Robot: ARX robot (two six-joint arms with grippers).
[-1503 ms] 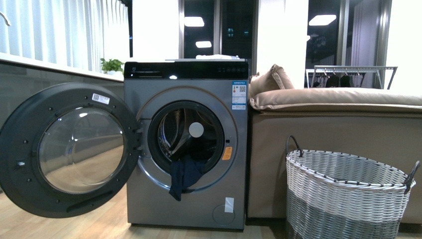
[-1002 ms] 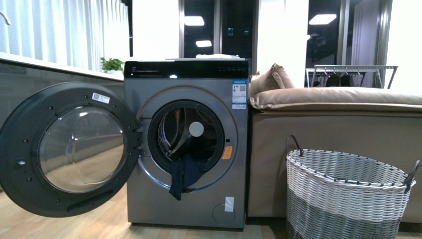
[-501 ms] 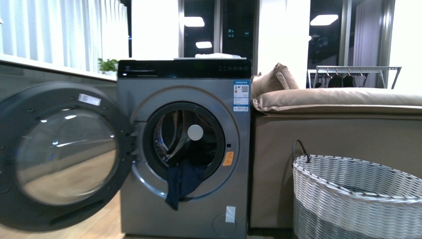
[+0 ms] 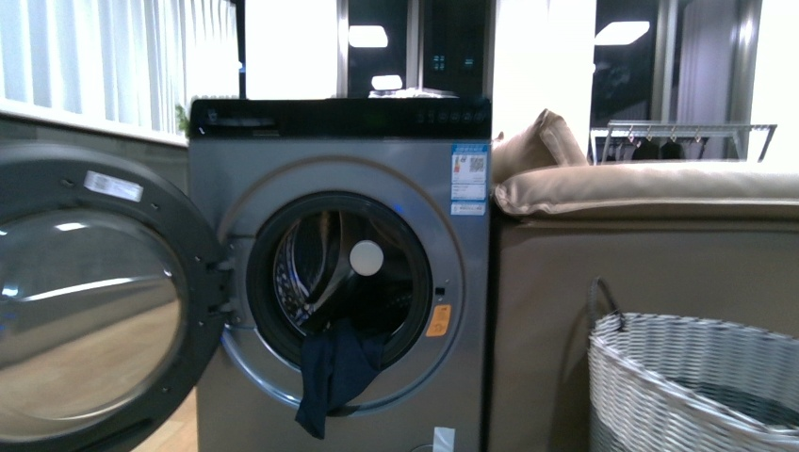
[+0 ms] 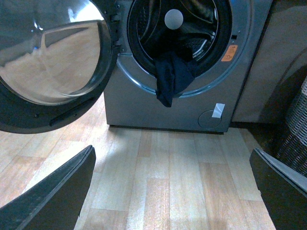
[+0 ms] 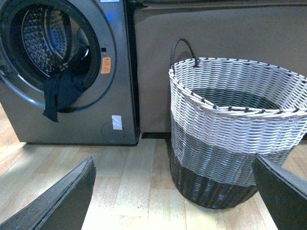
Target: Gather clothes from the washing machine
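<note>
Only a low navy heap hangs over the drum's lower rim [image 4: 352, 331]. I expect the clothes [image 4: 337, 375] to come out together when I pull, leaving the drum empty.
The grey-silver washing machine [image 4: 330, 169] stands ahead with its round door [image 4: 85, 301] swung wide open to the left. Dark navy clothes [image 4: 332, 375] hang out over the lower rim of the drum opening; they also show in the left wrist view as clothes [image 5: 171, 79] and in the right wrist view as clothes [image 6: 60, 93]. My left gripper [image 5: 175, 179] is open above the wooden floor, well short of the machine [image 5: 163, 112]. My right gripper [image 6: 175, 179] is open, low in front of the basket [image 6: 230, 139]. Neither arm shows in the front view.
A white-grey woven basket [image 4: 697, 386] with dark handles stands right of the machine, before a beige sofa [image 4: 650, 254] with cushions [image 4: 641, 184]. The open door [image 5: 48, 72] juts out on the left. Light wooden floor [image 5: 168, 182] lies between me and the machine.
The machine, door and basket have grown larger in the front view and the basket has slid right and down: the camera has come closer to the washer. The clothes hang as before.
</note>
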